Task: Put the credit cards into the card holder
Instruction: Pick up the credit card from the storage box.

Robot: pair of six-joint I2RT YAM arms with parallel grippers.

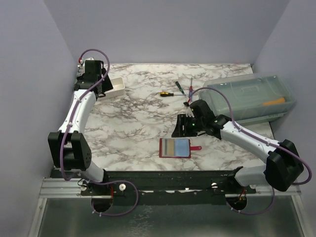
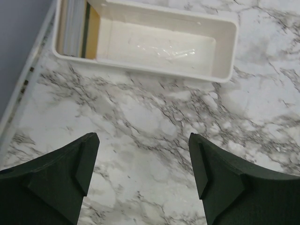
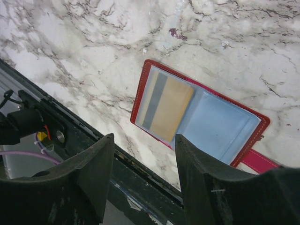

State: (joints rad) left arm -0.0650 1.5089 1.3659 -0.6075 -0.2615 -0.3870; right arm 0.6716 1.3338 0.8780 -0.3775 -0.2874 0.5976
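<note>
The cards (image 2: 78, 29) stand by free space in the white tray (image 2: 157, 46), narrow way lined up with my left gripper's fingers, so I should go on reaching until they close there.
The dark-red card holder (image 1: 175, 147) lies open on the marble table near the front edge. In the right wrist view the holder (image 3: 146, 79) shows a tan card (image 3: 169, 106) in its left sleeve and a blue card (image 3: 220, 129) in its right sleeve. My right gripper (image 1: 179, 129) is open and empty, hovering just behind the holder; its jaws (image 3: 143, 154) stand apart. My left gripper (image 1: 93, 79) is open and empty at the far left, over bare marble (image 2: 143, 154) in front of a white tray (image 2: 225, 51).
The white tray (image 1: 116, 86) at the back left holds several flat items at one end (image 2: 75, 28). A clear plastic box (image 1: 252, 96) stands at the back right. Three screwdrivers (image 1: 166, 93) (image 1: 190, 89) lie at the back centre. The table's black front rail (image 3: 93, 140) is close by.
</note>
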